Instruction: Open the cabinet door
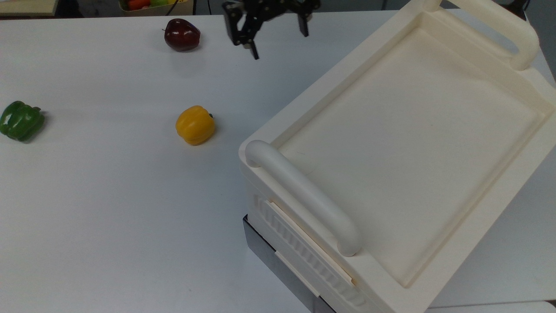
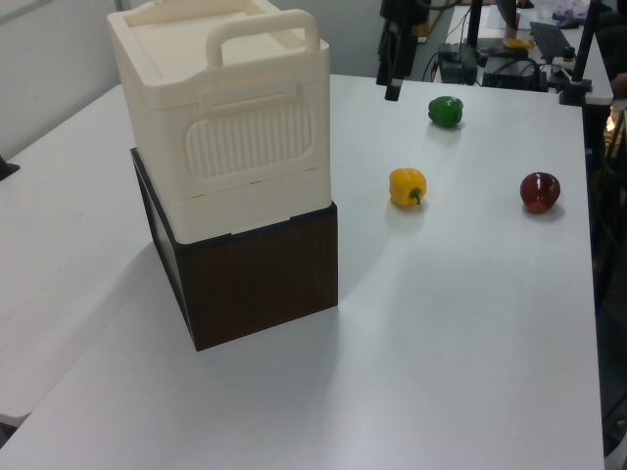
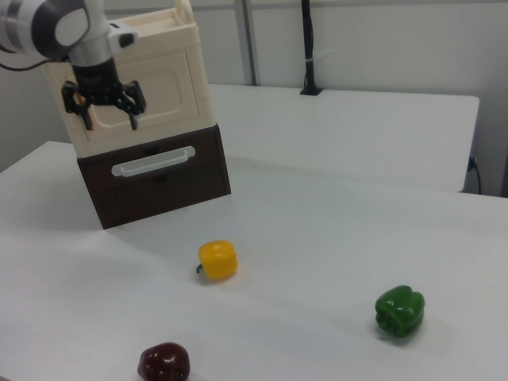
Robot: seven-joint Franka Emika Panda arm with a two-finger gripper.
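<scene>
My gripper is going to pull the door open, and the door will swing wide to the side, clear of the peppers, because the cabinet stands raised on a dark brown base (image 2: 263,272).
The cream-white cabinet (image 1: 408,130) stands on a dark brown base (image 2: 260,279). Its door (image 3: 163,83) is a flat cream panel on the side facing the peppers, and it lies flush and closed in the right view. My gripper (image 3: 109,117) hangs open in front of that side's left part in the right view, close to the cabinet, with nothing between its fingers. In the top view the gripper (image 1: 278,41) is in the air beyond the cabinet's upper-left side. It (image 2: 392,88) hovers just right of the cabinet in the left view.
On the white table (image 1: 108,195) lie a yellow pepper (image 1: 195,125), a green pepper (image 1: 21,120) and a dark red fruit (image 1: 182,34). The brown base has a drawer with a white handle (image 3: 152,163). Thick tubular handles (image 1: 304,195) top the cabinet.
</scene>
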